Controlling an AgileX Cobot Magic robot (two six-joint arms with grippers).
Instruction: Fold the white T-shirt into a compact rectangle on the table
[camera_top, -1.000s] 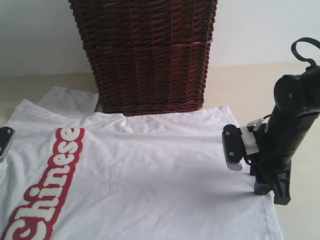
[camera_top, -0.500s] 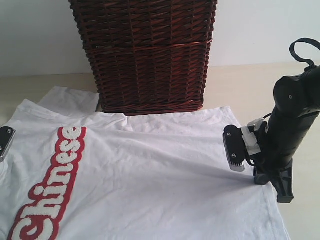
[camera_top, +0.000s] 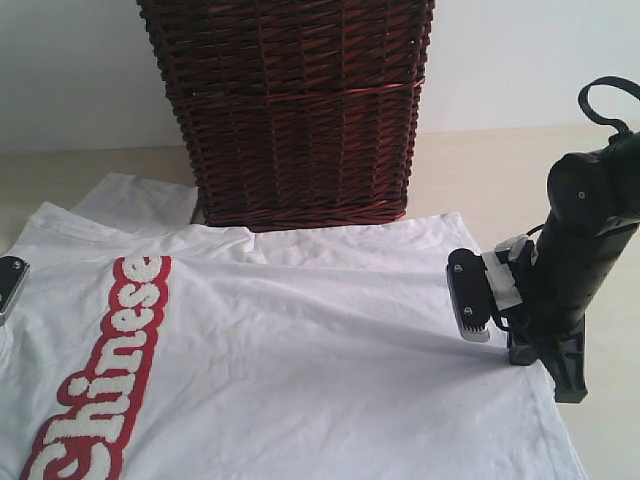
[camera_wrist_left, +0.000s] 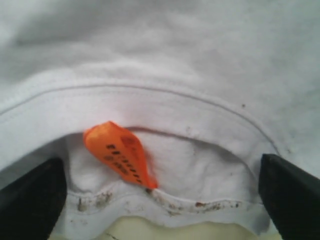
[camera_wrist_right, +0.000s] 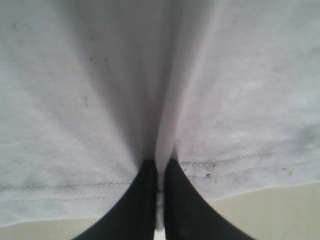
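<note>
The robot's right gripper is holding the hem while the collar lies loose (camera_wrist_left: 185, 112), so next the left gripper pinches the collar at the orange neck tag (camera_wrist_left: 120, 152) before both grippers lift.
The white T-shirt (camera_top: 300, 350) lies spread on the table (camera_top: 480, 170), its red-edged lettering (camera_top: 110, 370) at the left. My right gripper (camera_top: 548, 368) stands at the shirt's right edge. In the right wrist view the gripper (camera_wrist_right: 160, 167) is shut on a raised pinch of the stitched hem (camera_wrist_right: 235, 162). My left gripper (camera_wrist_left: 159, 162) is open wide over the collar, one dark finger on each side of the orange neck tag (camera_wrist_left: 120, 152) and touching nothing. Only a small part of the left gripper (camera_top: 9, 285) shows at the exterior view's left edge.
A dark brown wicker basket (camera_top: 295, 110) stands at the back, right behind the shirt's far edge. Bare cream table (camera_top: 600, 440) shows right of the right arm and beside the basket. One sleeve (camera_top: 135, 200) lies left of the basket.
My right gripper has shut on the hem, gathering a ridge of cloth. The shirt has shifted a little, and the lettering sits slightly differently. The left gripper stays open.
</note>
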